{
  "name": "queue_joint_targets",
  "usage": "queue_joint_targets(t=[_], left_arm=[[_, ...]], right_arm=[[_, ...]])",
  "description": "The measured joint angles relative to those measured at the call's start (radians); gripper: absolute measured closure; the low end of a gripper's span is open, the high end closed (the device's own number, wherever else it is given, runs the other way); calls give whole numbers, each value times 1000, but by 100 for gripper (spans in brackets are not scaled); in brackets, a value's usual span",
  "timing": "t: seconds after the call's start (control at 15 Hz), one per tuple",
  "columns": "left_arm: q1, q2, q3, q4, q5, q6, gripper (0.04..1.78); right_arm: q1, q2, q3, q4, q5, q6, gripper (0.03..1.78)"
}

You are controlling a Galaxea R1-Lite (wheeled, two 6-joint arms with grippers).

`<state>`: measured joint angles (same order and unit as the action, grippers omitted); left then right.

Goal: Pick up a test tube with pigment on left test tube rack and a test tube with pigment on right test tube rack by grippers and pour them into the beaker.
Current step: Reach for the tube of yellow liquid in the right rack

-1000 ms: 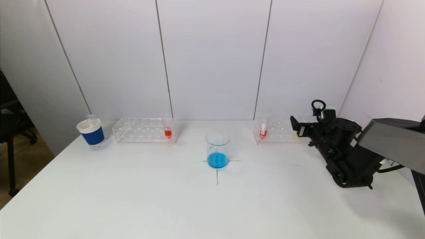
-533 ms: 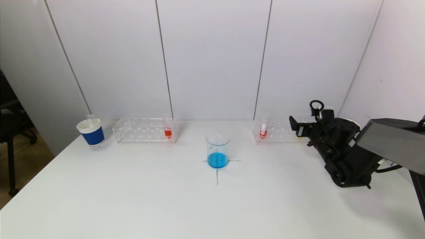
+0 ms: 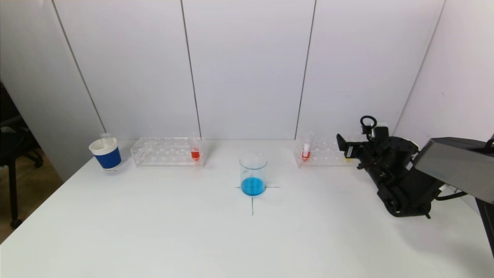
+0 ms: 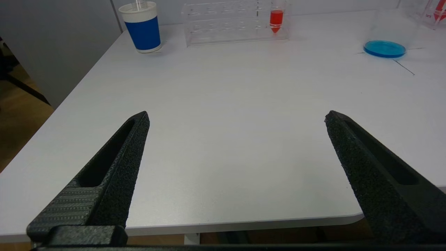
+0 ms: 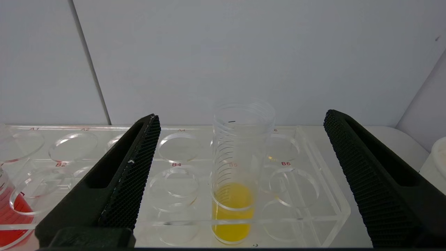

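The yellow pigment [image 5: 232, 209] will make the liquid in the beaker [image 3: 252, 186] green when the robot empties the test tube into it, because that liquid is blue.
A clear beaker [image 3: 253, 173] with blue liquid stands mid-table. The left test tube rack [image 3: 168, 151] holds a tube of red pigment [image 3: 195, 153]. In the right test tube rack [image 3: 320, 152] stands another red tube [image 3: 306, 151]. My right gripper [image 3: 343, 148] hovers at that rack's right end. In the right wrist view it [image 5: 241, 116] is open, and a tube of yellow pigment [image 5: 234, 195] stands in the rack [image 5: 313, 216] between the fingers, untouched. My left gripper [image 4: 237, 115] is open and empty over the table's near left edge, out of the head view.
A blue-and-white paper cup [image 3: 106, 153] stands left of the left rack. Black cross lines [image 3: 252, 200] mark the table under the beaker. White wall panels close the back and right side. The table edge [image 4: 244, 223] lies just under my left gripper.
My right gripper has stayed still at the right rack. Nothing has moved.
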<state>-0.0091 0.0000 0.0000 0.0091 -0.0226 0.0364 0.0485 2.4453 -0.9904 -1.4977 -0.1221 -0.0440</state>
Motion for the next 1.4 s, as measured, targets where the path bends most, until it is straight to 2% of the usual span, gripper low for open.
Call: queue_joint_targets(t=[0.73,0.87,1.07,1.4], left_arm=[[0,0,0,0,0,0,6],[0,0,0,0,0,0,6],[0,0,0,0,0,0,6],[0,0,0,0,0,0,6]], right_arm=[[-1,8,-14,2,0,-7,10],[-4,13,-21,3,0,-8,15],[-6,16,-23,3,0,-9,43],[-4,19,-22,1,1,-15,127]])
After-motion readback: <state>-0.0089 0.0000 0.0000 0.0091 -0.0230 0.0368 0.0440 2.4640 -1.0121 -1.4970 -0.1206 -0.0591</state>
